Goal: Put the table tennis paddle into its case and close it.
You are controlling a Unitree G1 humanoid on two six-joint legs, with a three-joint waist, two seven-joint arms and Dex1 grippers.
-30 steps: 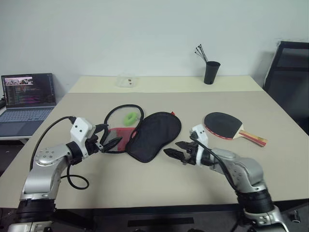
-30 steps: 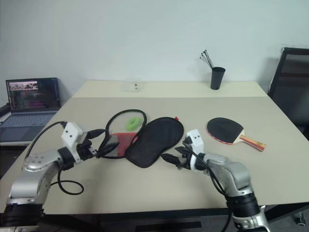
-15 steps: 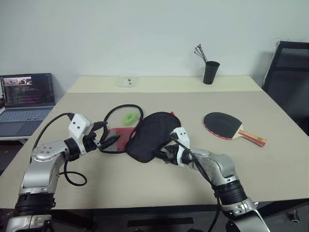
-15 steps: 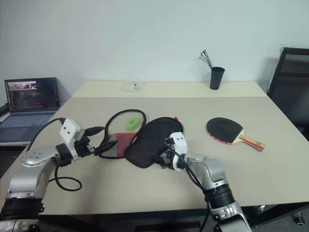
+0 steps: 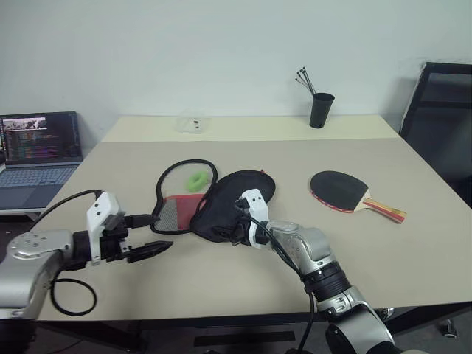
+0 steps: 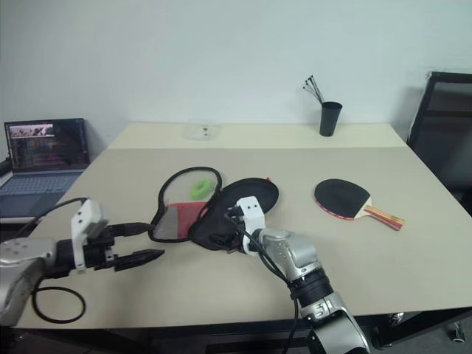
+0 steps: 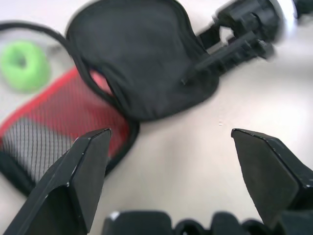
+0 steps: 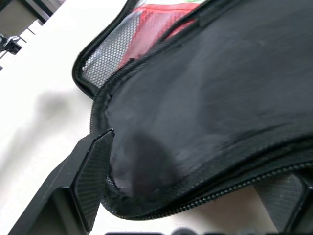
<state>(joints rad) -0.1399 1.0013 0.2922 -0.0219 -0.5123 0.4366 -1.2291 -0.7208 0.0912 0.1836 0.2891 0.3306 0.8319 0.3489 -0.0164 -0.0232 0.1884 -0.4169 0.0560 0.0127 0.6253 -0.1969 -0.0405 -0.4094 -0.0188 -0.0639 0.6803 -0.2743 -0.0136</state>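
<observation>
I expect the red and mesh panel [image 5: 179, 213] to drag along when I pull the black flap, since the two meet along one of the panel's sides [image 5: 200, 209].
The case [image 5: 234, 200] lies open in the middle of the table, its black half flat beside a red and mesh panel [image 5: 177, 212]. My right gripper [image 5: 228, 231] is at the case's near edge, open, and the black half's zip rim [image 8: 205, 147] lies between its wide-spread fingers. My left gripper [image 5: 150, 251] hovers open and empty to the left of the case and nearer than it, pointing at the case [image 7: 142, 63]. The table tennis paddle [image 5: 341, 189] lies flat to the right of the case, black face up, handle pointing right.
A small green object [image 5: 196, 181] sits inside the black rim of the case's open mesh half. A black cup of pens [image 5: 322, 110] and a clear box [image 5: 193, 125] stand at the table's far side. A laptop [image 5: 40, 151] is at far left, a chair [image 5: 442, 110] at right.
My left gripper has drawn back from the case toward the near left. My right gripper has swung left from near the paddle to the case's near edge.
</observation>
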